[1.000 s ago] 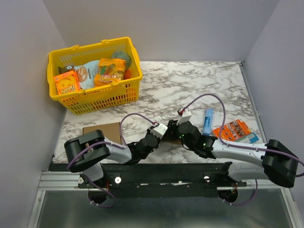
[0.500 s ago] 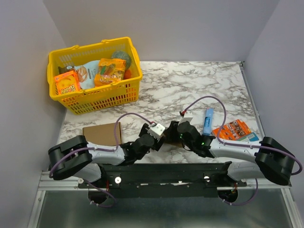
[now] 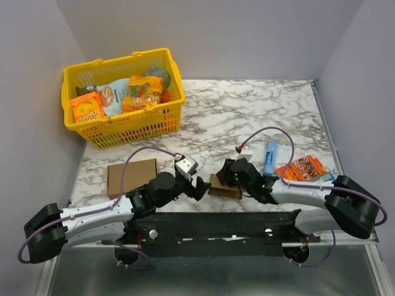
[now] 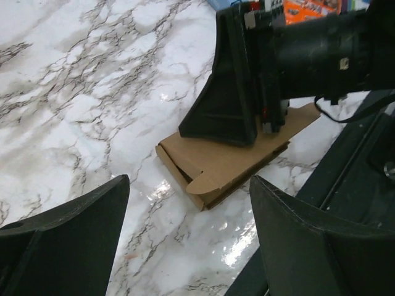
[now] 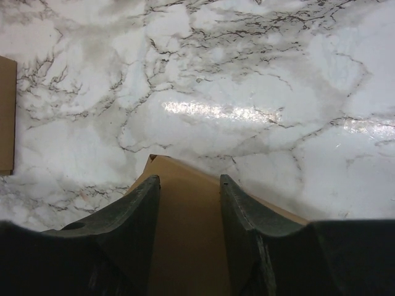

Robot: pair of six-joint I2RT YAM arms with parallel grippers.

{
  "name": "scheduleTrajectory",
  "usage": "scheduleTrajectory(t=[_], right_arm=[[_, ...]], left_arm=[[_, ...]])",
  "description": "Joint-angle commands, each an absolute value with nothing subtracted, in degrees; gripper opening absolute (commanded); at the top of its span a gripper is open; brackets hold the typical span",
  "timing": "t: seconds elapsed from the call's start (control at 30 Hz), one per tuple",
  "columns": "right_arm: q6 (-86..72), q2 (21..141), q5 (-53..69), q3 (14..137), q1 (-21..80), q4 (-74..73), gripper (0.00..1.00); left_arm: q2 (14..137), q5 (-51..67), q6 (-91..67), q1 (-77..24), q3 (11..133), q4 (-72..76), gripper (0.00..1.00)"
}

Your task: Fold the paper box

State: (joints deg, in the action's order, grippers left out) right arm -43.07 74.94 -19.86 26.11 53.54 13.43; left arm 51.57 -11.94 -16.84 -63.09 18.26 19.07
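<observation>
The paper box's top side gapes from the box's end (image 4: 181, 171), so next my left gripper squeezes that end (image 4: 172, 171) in while my right gripper steadies the box.
The paper box (image 3: 221, 189) lies flat on the marble table near the front edge, a rounded tab sticking out of its open end. It also shows in the left wrist view (image 4: 237, 161) and the right wrist view (image 5: 185, 246). My right gripper (image 3: 227, 175) rests on top of it, fingers a little apart with the box's top face under and between them (image 5: 189, 179); it is the black wedge in the left wrist view (image 4: 237, 92). My left gripper (image 3: 199, 185) is wide open and empty, just left of the box and apart from it (image 4: 190, 180).
A yellow basket (image 3: 117, 61) of groceries stands at the back left. A plain brown cardboard rectangle (image 3: 131, 176) lies at the front left, its edge also in the right wrist view (image 5: 6, 114). A blue tube (image 3: 270, 157) and an orange packet (image 3: 302, 169) lie right. The black rail (image 3: 216, 221) runs along the front.
My left arm has pulled back to the left, and its gripper has come off the box and stands apart from it. My right gripper stays on the box.
</observation>
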Motion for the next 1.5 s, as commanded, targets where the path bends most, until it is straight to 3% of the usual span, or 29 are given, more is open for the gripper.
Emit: scheduleTrajectory(t=[0.0, 0.2, 0.5, 0.7, 1.23, 1.47], right_arm=[[-43.0, 76.0, -18.9, 26.6, 53.3, 11.7, 0.51], [-42.9, 76.2, -19.2, 26.8, 53.3, 11.1, 0.5], [-43.3, 76.7, -19.8, 27.1, 53.3, 10.5, 0.48], [-43.5, 77.3, -20.2, 27.3, 53.3, 10.5, 0.47], [-42.0, 73.7, -20.8, 27.6, 53.3, 8.4, 0.47], [-37.8, 62.8, -19.2, 29.2, 53.3, -8.0, 0.52]], left_arm=[[51.1, -3.7, -25.5, -59.7, 22.7, 14.5, 0.87], [62.8, -0.1, -32.9, -55.3, 32.6, 9.2, 0.84], [72.0, 2.4, -37.5, -52.8, 35.2, 4.4, 0.59], [77.9, 5.7, -36.7, -52.7, 34.7, 4.8, 0.5], [85.0, 4.6, -30.2, -54.4, 32.2, 4.1, 0.45], [86.7, 2.0, -30.1, -54.8, 33.5, 2.5, 0.43]])
